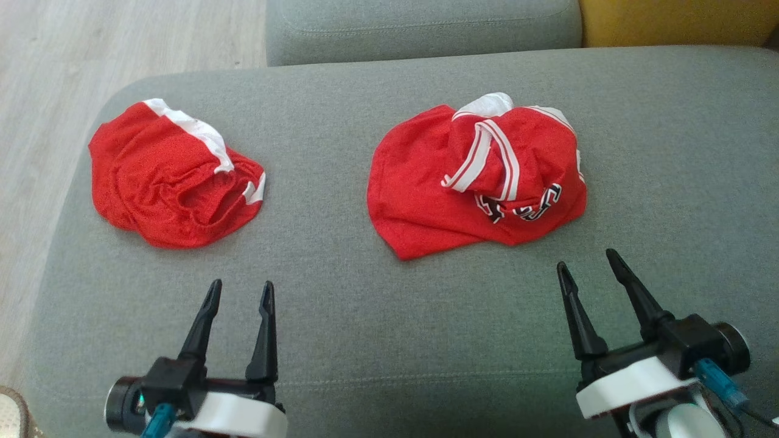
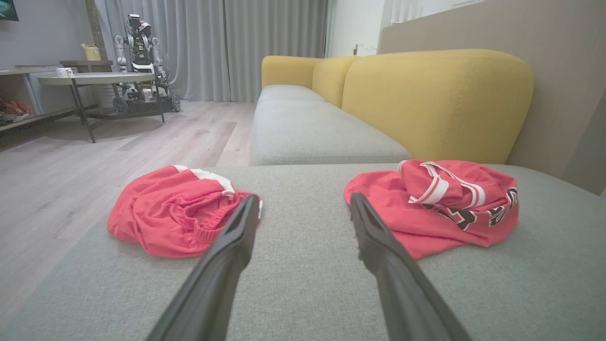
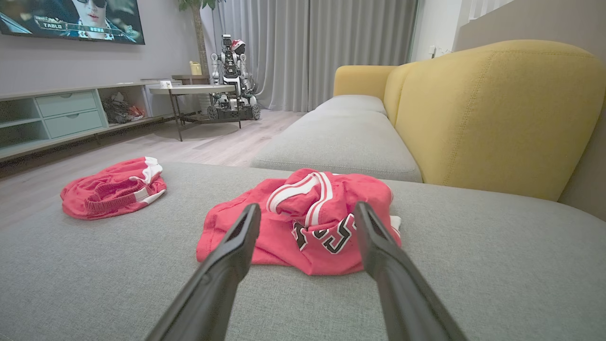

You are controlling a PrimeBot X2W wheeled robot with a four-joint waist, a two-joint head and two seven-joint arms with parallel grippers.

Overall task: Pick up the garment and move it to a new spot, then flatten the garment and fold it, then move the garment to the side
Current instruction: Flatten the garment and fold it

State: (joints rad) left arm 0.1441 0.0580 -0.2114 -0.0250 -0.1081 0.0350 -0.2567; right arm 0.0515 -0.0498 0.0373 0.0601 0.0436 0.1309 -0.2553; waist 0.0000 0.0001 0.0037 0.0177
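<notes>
My gripper will find white sleeves hidden in the bunched jersey (image 1: 438,186) when it spreads the jersey, because white cloth (image 1: 491,104) sticks out behind the striped edge.
Two crumpled red garments lie on the grey sofa seat (image 1: 389,316). A red jersey (image 1: 475,182) with white trim and dark lettering is bunched at centre right; it also appears as the jersey (image 2: 435,208) and the jersey (image 3: 307,222). Red shorts (image 1: 173,176) with a white band lie at the left, seen too as the shorts (image 2: 175,213) and the shorts (image 3: 111,187). My left gripper (image 1: 240,295) hovers open near the front edge, below the shorts. My right gripper (image 1: 587,261) stands open just below the jersey, touching nothing.
A second grey seat cushion (image 1: 426,27) and yellow backrest (image 3: 492,113) lie beyond. Wooden floor (image 1: 73,55) is off the seat's left edge. Across the room stand a round table (image 3: 194,90), another robot (image 3: 232,76), a TV shelf (image 3: 71,113) and curtains.
</notes>
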